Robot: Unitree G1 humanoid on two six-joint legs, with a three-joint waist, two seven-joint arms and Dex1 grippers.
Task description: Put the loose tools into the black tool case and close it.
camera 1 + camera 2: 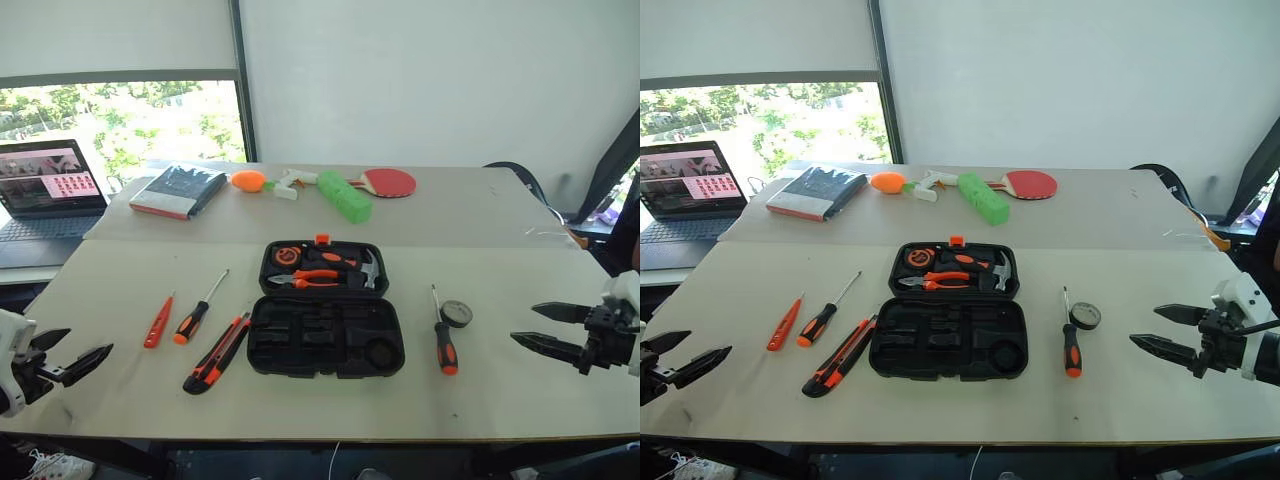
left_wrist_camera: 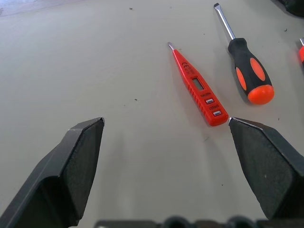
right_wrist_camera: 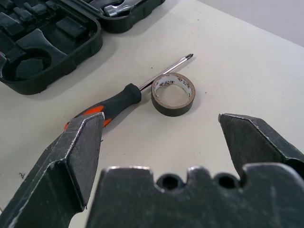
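The screwdriver (image 1: 202, 307) next to the tester lies free with its handle toward the robot's open left gripper, so the left gripper should continue to reach past the tester until its fingers are on both sides of the screwdriver's handle (image 1: 191, 323).
The black tool case (image 1: 325, 340) lies open in the middle of the table. Its far half holds pliers and a hammer, and its near half has empty slots. To its left lie a utility knife (image 1: 217, 353), a black-and-orange screwdriver (image 1: 200, 310) and a slim orange tester (image 2: 197, 88). On its right are a second screwdriver (image 1: 443, 337) and a small dark round roll of tape (image 3: 173, 94). My left gripper (image 1: 90, 340) is open near the table's front left, short of the tester. My right gripper (image 1: 522, 323) is open at the front right, short of the roll.
Along the back of the table are a dark book (image 1: 180, 190), an orange object (image 1: 248, 181), a green foam block (image 1: 344, 195) and a red paddle (image 1: 388, 182). A laptop (image 1: 45, 190) stands at the far left. A chair back (image 1: 520, 178) shows behind the table's right end.
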